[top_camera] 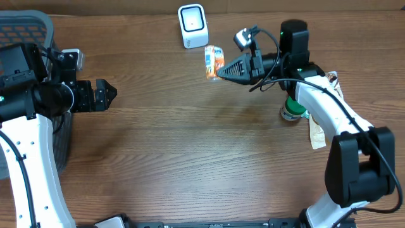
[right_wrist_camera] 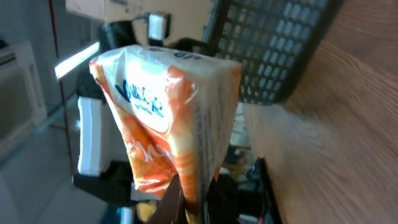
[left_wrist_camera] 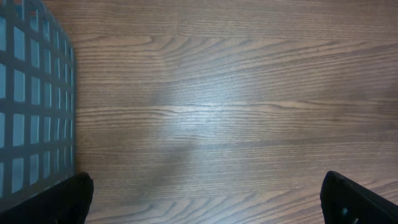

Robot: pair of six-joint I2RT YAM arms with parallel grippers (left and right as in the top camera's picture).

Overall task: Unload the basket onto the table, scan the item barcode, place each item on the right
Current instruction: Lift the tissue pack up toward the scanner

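Note:
Next, I swing the tissue pack [top_camera: 214, 61] around with my right gripper and tip it over the scanner's window [top_camera: 193, 19], because the pack points toward the basket, clear of the barcode scanner.
My right gripper [top_camera: 219, 73] is shut on an orange and white tissue packet [top_camera: 214, 61], held above the table just right of the white barcode scanner [top_camera: 192, 25] at the far edge. In the right wrist view the packet [right_wrist_camera: 168, 118] fills the middle, pinched at its lower edge between the fingers [right_wrist_camera: 176, 202]. My left gripper [top_camera: 109, 94] hangs open over bare wood at the left, next to the basket; its two black fingertips [left_wrist_camera: 74, 196] show at the bottom corners of the left wrist view with nothing between them.
A dark mesh basket [top_camera: 25, 28] stands at the left edge, also seen as a grid wall [left_wrist_camera: 34, 99] in the left wrist view. A green can [top_camera: 292, 109] and flat paper packets [top_camera: 316, 133] lie under the right arm.

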